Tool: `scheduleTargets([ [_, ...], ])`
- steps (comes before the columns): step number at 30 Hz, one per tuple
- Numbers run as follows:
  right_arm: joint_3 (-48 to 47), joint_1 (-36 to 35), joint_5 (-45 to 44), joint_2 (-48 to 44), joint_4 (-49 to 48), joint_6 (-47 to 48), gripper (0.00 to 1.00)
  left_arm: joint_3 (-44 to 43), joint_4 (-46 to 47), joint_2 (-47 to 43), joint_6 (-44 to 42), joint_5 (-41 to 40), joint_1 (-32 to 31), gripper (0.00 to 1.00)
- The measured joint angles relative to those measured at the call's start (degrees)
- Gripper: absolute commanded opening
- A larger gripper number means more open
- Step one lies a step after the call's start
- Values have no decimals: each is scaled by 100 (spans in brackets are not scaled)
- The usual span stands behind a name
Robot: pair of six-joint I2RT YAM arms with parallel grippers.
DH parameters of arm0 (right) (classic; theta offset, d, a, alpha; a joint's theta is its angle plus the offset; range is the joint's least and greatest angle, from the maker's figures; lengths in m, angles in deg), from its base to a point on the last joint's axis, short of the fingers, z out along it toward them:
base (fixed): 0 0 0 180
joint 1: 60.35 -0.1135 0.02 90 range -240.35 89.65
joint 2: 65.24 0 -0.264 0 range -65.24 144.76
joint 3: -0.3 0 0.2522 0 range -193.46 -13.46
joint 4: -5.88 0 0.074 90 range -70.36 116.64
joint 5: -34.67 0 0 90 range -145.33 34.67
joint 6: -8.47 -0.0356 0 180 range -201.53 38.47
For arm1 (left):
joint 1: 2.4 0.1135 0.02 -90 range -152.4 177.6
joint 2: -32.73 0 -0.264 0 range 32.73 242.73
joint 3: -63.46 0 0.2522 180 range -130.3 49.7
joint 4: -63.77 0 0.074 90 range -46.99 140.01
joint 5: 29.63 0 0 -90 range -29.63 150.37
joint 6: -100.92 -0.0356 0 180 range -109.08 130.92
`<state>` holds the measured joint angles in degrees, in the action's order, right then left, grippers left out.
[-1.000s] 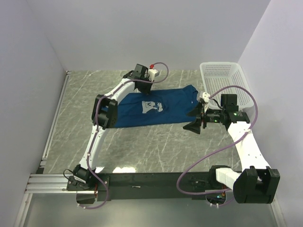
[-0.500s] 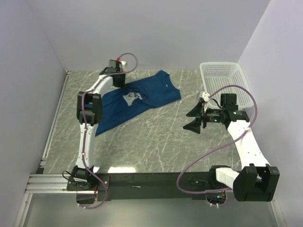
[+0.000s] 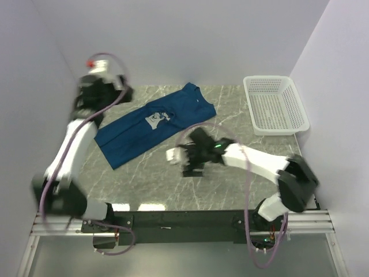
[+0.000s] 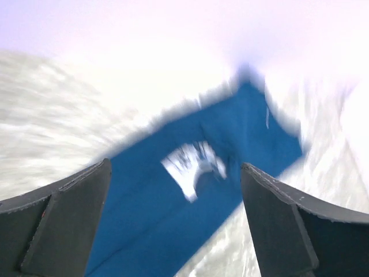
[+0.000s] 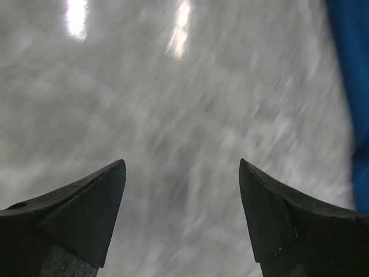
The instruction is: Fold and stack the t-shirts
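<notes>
The dark blue t-shirt lies at a slant with its hem point(image 3: 104, 153) toward the left gripper's side, so the robot's right gripper should pull the t-shirt's near edge point(image 3: 131, 158) by the hem toward the front to straighten the t-shirt.
The dark blue t-shirt point(image 3: 154, 124) lies flat and slanted on the marble table, collar toward the back and its white print point(image 3: 157, 118) facing up. My left gripper point(image 3: 109, 92) is raised off the shirt's left end, blurred. In the left wrist view its jaws point(image 4: 176, 164) stand open above the t-shirt point(image 4: 173, 219), holding nothing. My right gripper point(image 3: 187, 161) is low over the table's middle, just in front of the shirt's near edge. In the right wrist view it point(image 5: 181, 161) is open over bare marble, with the t-shirt point(image 5: 351, 75) at the right edge.
A white mesh basket point(image 3: 275, 104) stands at the back right corner. Grey walls close in the left, back and right sides. A metal rail point(image 3: 63, 150) runs along the table's left edge.
My left gripper has opened, let go of the shirt and swung up to the left. The shirt now lies slanted at the back left. My right arm swept from the basket side to the table's middle.
</notes>
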<state>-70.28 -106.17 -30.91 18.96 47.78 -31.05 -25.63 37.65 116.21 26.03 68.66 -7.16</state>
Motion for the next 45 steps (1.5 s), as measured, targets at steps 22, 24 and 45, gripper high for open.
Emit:
scheduleTargets([
  [22,-4791,-2179,-3840,5342,-2358,68,50,2129,-2793,-5504,1285,-822,1259,99],
  [24,-4793,-2179,-3866,5399,-2433,122,39,2107,-2885,-5482,1311,-822,1257,99],
  [45,-339,-2011,-2236,1845,-1394,675,0,2253,-2815,-4863,1357,258,1255,99],
])
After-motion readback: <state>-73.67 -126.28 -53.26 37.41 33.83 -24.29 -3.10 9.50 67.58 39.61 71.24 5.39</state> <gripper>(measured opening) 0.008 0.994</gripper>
